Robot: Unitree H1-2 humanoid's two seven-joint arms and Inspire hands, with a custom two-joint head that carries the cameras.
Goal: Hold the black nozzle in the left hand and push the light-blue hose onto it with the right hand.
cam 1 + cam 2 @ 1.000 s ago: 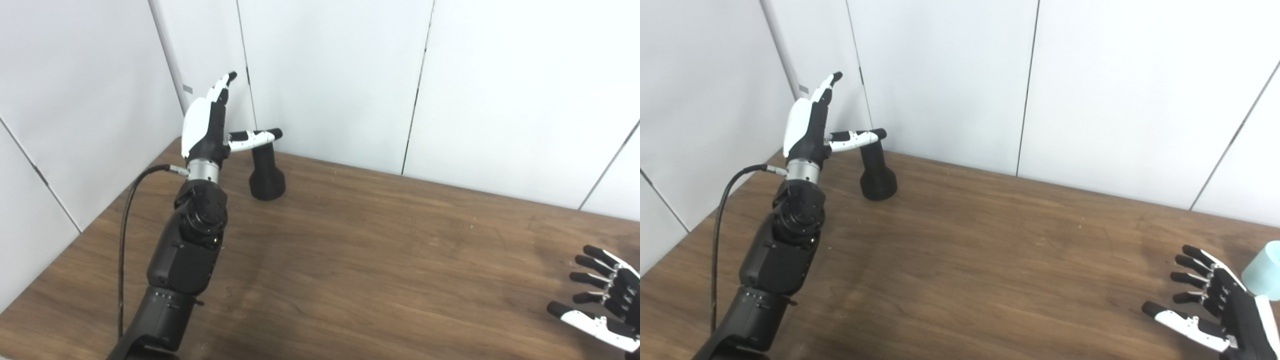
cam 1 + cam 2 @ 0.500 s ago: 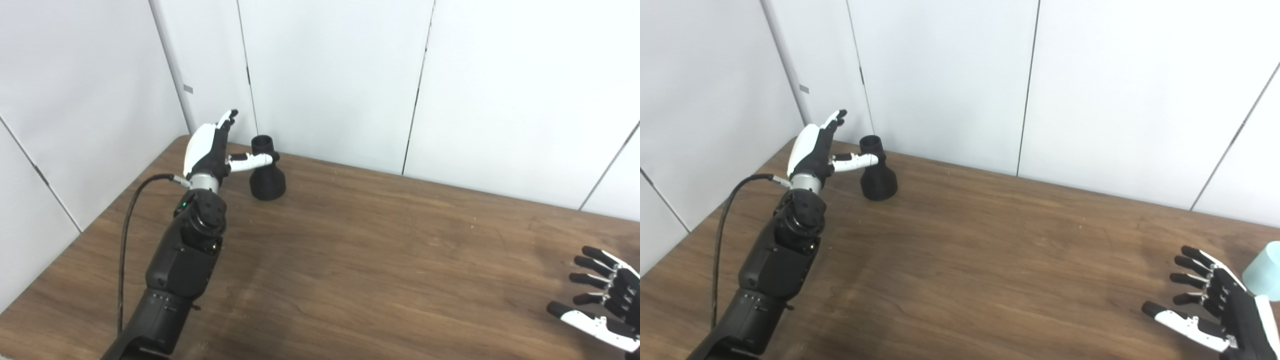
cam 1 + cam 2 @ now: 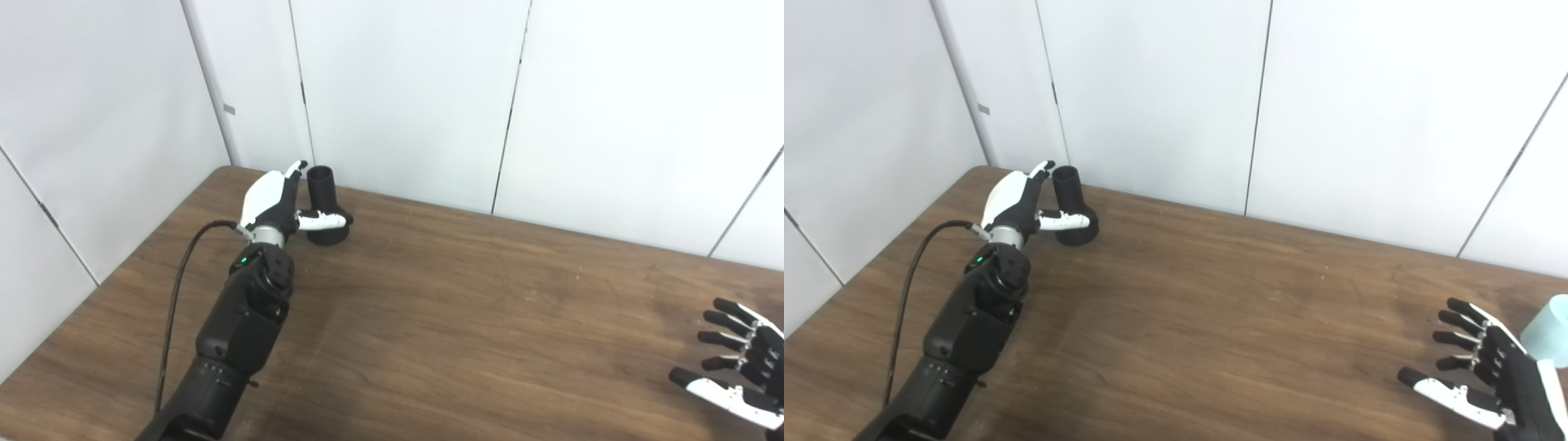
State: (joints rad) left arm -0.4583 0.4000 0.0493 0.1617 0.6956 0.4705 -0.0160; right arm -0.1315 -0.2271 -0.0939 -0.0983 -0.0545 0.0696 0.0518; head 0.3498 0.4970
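I expect the light-blue hose to slide down to the flare when I push it, because the black nozzle's neck widens into a flared base.
The black nozzle stands upright on its flared base at the far left of the brown table, near the wall. My left hand is open just left of it, fingers raised beside the neck and thumb reaching across the front of the base; I cannot tell if it touches. My right hand is open and empty at the bottom right, low over the table. The light-blue hose shows only in the right eye view, cut off by the right edge, just right of my right hand.
White wall panels close the table at the back and on the left. A black cable runs along my left forearm. The table's wood top spans the view between the two hands.
My left hand has come down from high above the table beside the nozzle, its thumb now across the nozzle's base. My right hand has stayed put.
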